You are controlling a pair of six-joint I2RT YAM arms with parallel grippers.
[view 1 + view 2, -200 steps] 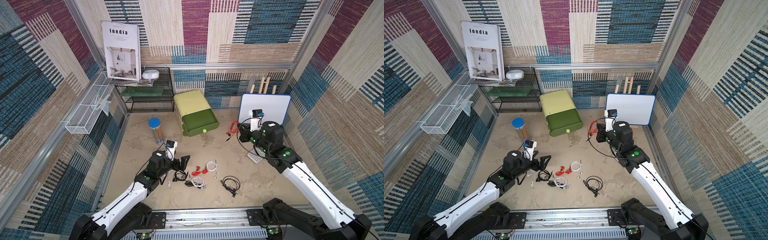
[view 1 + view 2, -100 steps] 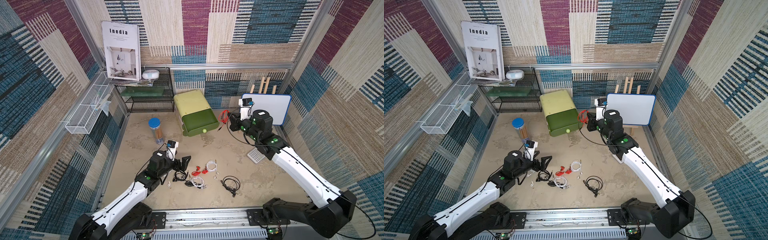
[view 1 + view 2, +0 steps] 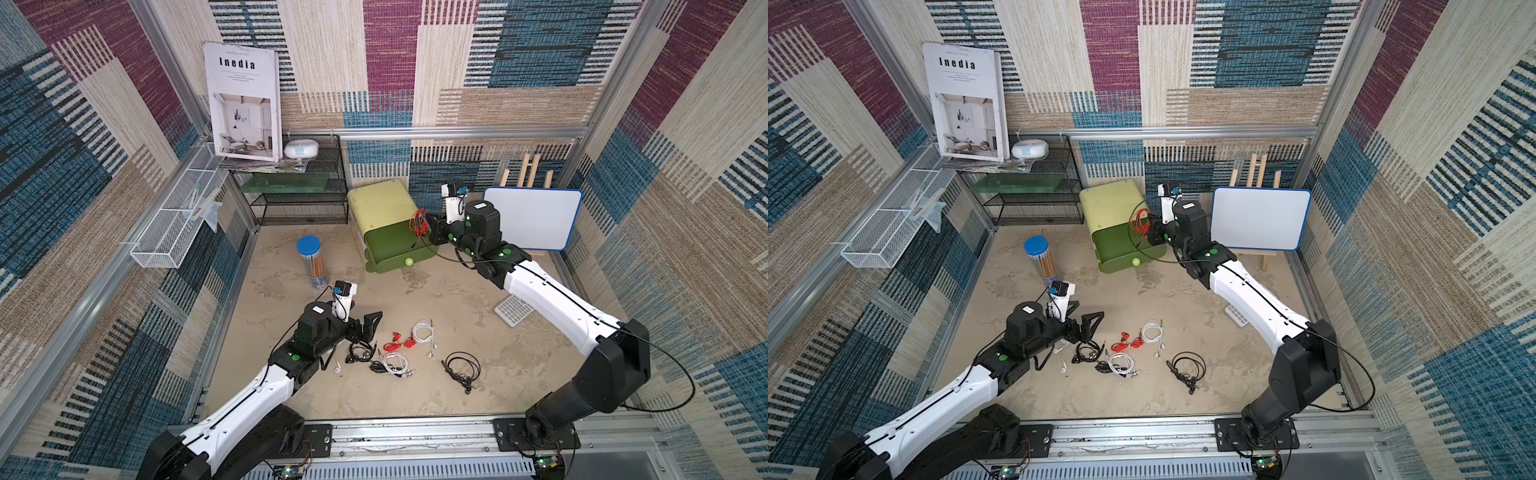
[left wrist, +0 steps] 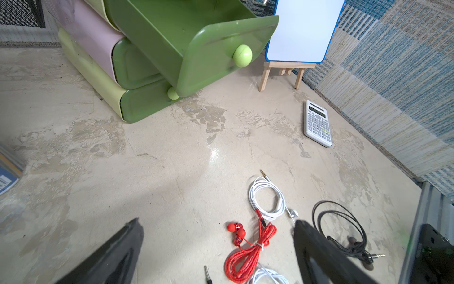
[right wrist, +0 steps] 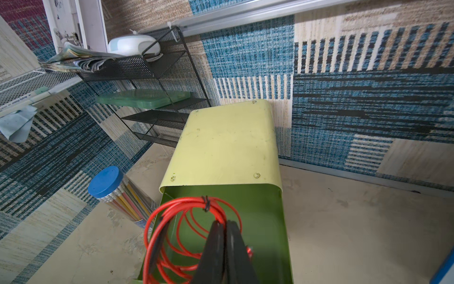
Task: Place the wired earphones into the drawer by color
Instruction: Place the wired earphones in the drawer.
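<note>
The red coil [image 3: 418,221] hangs over the open, empty top drawer, so the robot's right gripper goes on lowering the coil until it touches the drawer's green bottom [image 3: 392,241], and then lets go.
A green drawer unit [image 3: 380,208] stands at the back with its top drawer [image 5: 265,221] pulled open. My right gripper [image 5: 224,222] is shut on a coil of red wired earphones [image 5: 186,214], hanging over the open drawer [image 3: 388,243]; the coil [image 3: 1139,224] shows in both top views. On the floor lie a red bundle [image 4: 248,255], a white one [image 4: 267,199] and a black one [image 4: 344,228], with more black [image 3: 359,353] and white [image 3: 395,363] ones nearby. My left gripper [image 4: 217,222] hovers open to the left of the red bundle, holding nothing.
A calculator [image 4: 317,123] lies on the floor under the right arm. A whiteboard on an easel [image 3: 532,216] stands right of the drawers. A blue-lidded pencil jar [image 3: 311,262] and a black mesh shelf [image 3: 299,195] stand to their left.
My right arm has swung left from in front of the whiteboard, carrying the red earphones over the open top drawer. The left arm has not moved.
</note>
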